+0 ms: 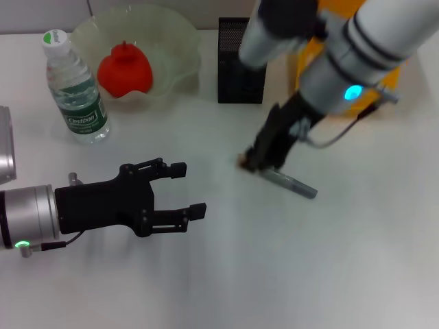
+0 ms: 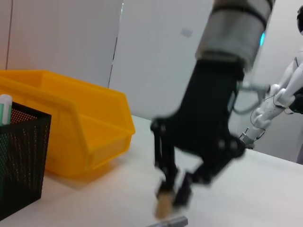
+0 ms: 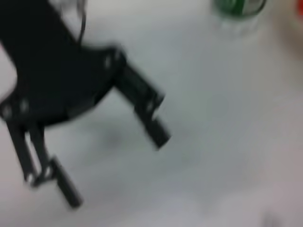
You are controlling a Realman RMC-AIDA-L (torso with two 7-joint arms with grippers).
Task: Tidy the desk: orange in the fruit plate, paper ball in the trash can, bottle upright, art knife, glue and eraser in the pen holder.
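Note:
The eraser's end (image 1: 242,160) sticks out past the right gripper's fingers, so the robot should keep carrying it until it hangs over the pen holder's opening (image 1: 232,31) next to the glue.
My right gripper (image 1: 248,163) is down at the table's middle, shut on the small tan eraser (image 2: 164,206). The grey glue (image 1: 291,184) lies on the table just beside it. The bottle (image 1: 75,89) stands upright at the far left. In the pale-green fruit plate (image 1: 175,41) sits the orange (image 1: 123,68). The black mesh pen holder (image 1: 240,65) stands behind the right gripper, and the art knife's white tip (image 2: 4,109) pokes out of it. The yellow trash can (image 2: 71,123) is partly hidden by my right arm. My left gripper (image 1: 189,190) hovers open and empty at the near left. The paper ball is out of view.
Bare white table stretches across the front and right. The bottle, plate, pen holder and trash can line the far edge. My right arm crosses over the trash can and the pen holder's right side.

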